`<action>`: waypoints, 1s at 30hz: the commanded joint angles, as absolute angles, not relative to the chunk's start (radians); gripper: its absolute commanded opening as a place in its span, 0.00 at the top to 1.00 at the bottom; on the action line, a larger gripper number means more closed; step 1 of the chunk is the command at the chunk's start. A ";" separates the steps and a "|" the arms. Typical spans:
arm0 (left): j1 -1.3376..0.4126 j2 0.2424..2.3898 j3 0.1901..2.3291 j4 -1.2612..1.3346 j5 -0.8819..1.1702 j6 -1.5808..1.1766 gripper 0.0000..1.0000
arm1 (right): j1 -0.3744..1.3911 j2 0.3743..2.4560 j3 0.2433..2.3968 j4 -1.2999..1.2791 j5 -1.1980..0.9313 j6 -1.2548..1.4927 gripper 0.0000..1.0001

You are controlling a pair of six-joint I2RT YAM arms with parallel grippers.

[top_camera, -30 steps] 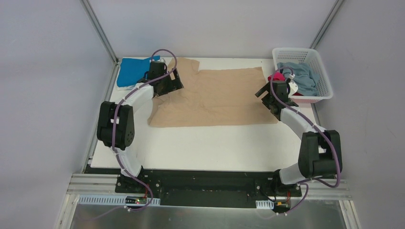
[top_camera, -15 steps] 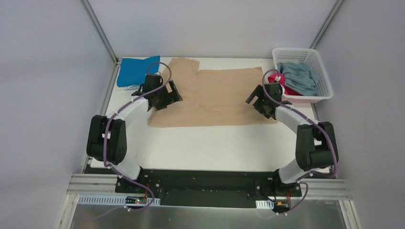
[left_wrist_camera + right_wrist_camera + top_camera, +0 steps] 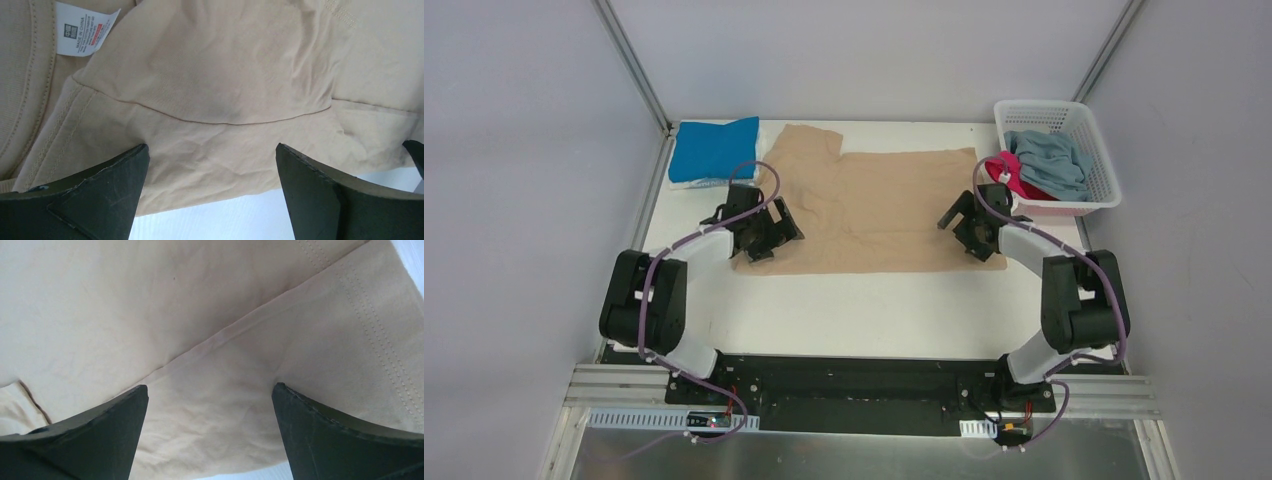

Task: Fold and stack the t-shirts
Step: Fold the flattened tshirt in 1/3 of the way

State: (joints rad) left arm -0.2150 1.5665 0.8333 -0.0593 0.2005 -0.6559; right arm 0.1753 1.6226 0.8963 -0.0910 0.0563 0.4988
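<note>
Next, I pull the tan t-shirt toward the base bar (image 3: 869, 357) with my left gripper and my right gripper first, because the tan t-shirt's sleeve (image 3: 809, 142) is far back beside the blue shirt.
The large tan t-shirt (image 3: 879, 210) lies spread on the white table (image 3: 864, 310). My left gripper (image 3: 764, 240) is open, low over the shirt's near left corner; in the left wrist view (image 3: 212, 150) its fingers straddle the tan hem, with a white label (image 3: 82, 27) above. My right gripper (image 3: 972, 235) is open over the shirt's near right corner; the right wrist view (image 3: 207, 390) shows tan cloth and a seam between the fingers. A folded bright blue shirt (image 3: 714, 150) lies at the back left. A grey-blue shirt (image 3: 1049, 162) and a magenta-pink one (image 3: 1006, 172) sit in the basket.
A white lattice basket (image 3: 1092, 150) stands at the table's back right corner. Metal frame posts rise at both back corners. The black base rail with both arm mounts runs along the near edge.
Both grippers moved toward me, from the shirt's far part down to its near corners. The tan shirt's left side now lies flatter and the blue shirt is uncovered.
</note>
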 commanded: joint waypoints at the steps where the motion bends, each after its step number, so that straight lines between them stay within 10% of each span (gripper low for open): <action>1: -0.218 1.434 0.680 -0.123 0.190 -0.729 0.01 | 0.174 1.477 0.762 -0.256 0.011 0.583 0.01; 16: -0.229 0.697 0.377 -0.577 0.057 -0.967 0.01 | 0.193 0.850 0.423 -0.554 -0.153 0.697 0.01; 30: -0.234 0.574 0.550 -0.747 0.094 -0.902 0.01 | 0.193 0.763 0.575 -0.609 -0.124 0.588 0.01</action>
State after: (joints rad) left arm -0.2234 0.5800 0.4213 -0.7315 0.0586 -0.9527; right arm 0.1879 0.7712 0.5011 -0.6083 -0.1093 0.6357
